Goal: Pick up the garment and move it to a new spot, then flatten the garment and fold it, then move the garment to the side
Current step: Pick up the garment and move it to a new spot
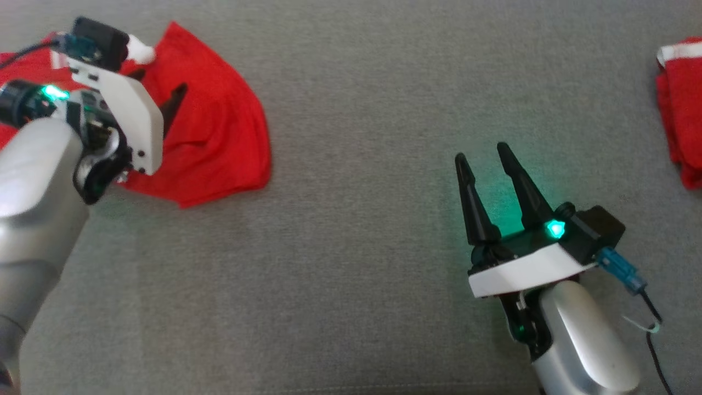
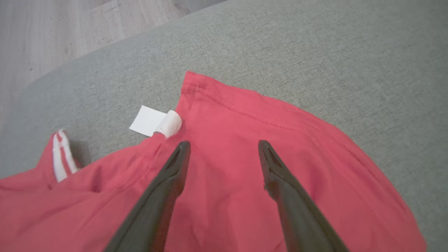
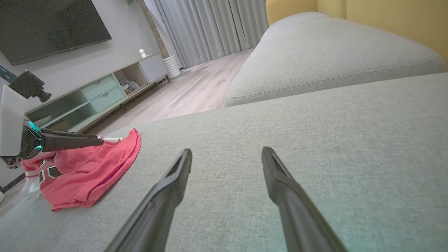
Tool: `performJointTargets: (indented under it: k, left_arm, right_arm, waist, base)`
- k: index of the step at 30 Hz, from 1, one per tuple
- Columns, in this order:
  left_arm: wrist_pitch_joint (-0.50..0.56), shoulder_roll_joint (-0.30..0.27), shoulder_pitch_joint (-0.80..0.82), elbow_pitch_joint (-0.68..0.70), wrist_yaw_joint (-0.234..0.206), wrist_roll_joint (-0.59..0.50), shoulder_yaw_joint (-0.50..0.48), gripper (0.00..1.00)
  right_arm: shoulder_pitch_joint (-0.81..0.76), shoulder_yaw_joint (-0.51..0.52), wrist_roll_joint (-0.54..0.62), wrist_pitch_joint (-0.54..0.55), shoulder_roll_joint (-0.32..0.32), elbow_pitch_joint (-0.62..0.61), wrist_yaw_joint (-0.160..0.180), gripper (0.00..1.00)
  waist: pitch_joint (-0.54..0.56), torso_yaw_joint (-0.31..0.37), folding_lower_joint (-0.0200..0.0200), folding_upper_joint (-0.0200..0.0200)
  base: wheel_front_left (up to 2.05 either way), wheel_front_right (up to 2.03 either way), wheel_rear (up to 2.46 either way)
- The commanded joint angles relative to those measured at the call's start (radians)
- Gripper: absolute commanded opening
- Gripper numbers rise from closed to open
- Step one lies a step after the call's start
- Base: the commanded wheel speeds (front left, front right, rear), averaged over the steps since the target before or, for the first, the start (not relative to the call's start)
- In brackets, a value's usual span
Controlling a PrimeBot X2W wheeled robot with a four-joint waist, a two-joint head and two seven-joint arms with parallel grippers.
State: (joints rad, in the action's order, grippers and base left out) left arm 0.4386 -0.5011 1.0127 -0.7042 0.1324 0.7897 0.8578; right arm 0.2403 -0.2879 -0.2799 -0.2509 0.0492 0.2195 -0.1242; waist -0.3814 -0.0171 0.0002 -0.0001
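My gripper will make the red garment (image 1: 220,135) unfold and show its hidden printed front when I lift the garment, because a crease runs from the care label.
A red garment (image 1: 214,131) lies crumpled at the far left of the grey sofa cushion (image 1: 356,230). Its white care label (image 2: 155,122) sticks out at the hem, and white stripes (image 2: 61,155) show at one corner. My left gripper (image 2: 224,145) hovers just above the red cloth (image 2: 245,182), fingers apart and nothing between them. In the head view the left gripper (image 1: 164,93) sits over the garment's upper part. My right gripper (image 1: 482,153) is open over bare cushion, well right of the garment. The right wrist view has the garment (image 3: 91,171) at far left.
A second red cloth with a white band (image 1: 683,109) lies at the right edge of the cushion. Wooden floor (image 2: 70,31) lies beyond the sofa's left edge. A TV cabinet (image 3: 87,98) and curtains (image 3: 210,31) stand across the room. Another sofa cushion (image 3: 332,56) adjoins.
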Motion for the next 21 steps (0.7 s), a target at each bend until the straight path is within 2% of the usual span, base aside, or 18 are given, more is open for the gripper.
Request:
performJointTargets:
  k: [1,7,18,19,20,21]
  left_arm:
    - [-0.003,-0.055,0.062,0.012,-0.002,0.008,-0.026,1.00]
    - [0.035,-0.058,0.107,-0.061,-0.002,0.068,0.022,1.00]
    - [0.228,-0.049,0.125,-0.125,-0.002,0.185,0.104,1.00]
    - [0.240,-0.049,0.124,-0.118,-0.002,0.196,0.111,0.36]
    - [0.237,-0.050,0.126,-0.106,-0.002,0.203,0.116,0.00]
    - [0.221,-0.052,0.128,-0.099,-0.002,0.208,0.117,0.00]
  right_arm:
    - [0.023,-0.026,-0.003,-0.011,0.001,-0.039,-0.007,1.00]
    - [0.032,-0.033,-0.010,-0.011,0.001,-0.049,-0.007,1.00]
    - [0.032,-0.029,-0.010,-0.011,0.001,-0.077,-0.007,1.00]
    - [0.031,-0.028,-0.010,-0.011,0.001,-0.079,-0.007,1.00]
    - [0.031,-0.027,-0.009,-0.011,0.001,-0.080,-0.007,1.00]
    - [0.030,-0.026,-0.010,-0.011,0.001,-0.081,-0.007,1.00]
  waist:
    - [-0.024,0.024,-0.0002,0.0001]
    - [-0.053,0.056,-0.0002,0.0001]
    - [-0.069,0.088,-0.0002,0.0001]
    - [-0.069,0.089,-0.0002,0.0001]
    - [-0.067,0.090,-0.0002,0.0001]
    - [-0.065,0.091,-0.0002,0.0001]
  base:
    - [0.00,0.00,0.00]
    - [0.00,0.00,0.00]
    - [0.00,0.00,0.00]
    - [0.00,0.00,0.00]
    - [0.00,0.00,0.00]
    - [0.00,0.00,0.00]
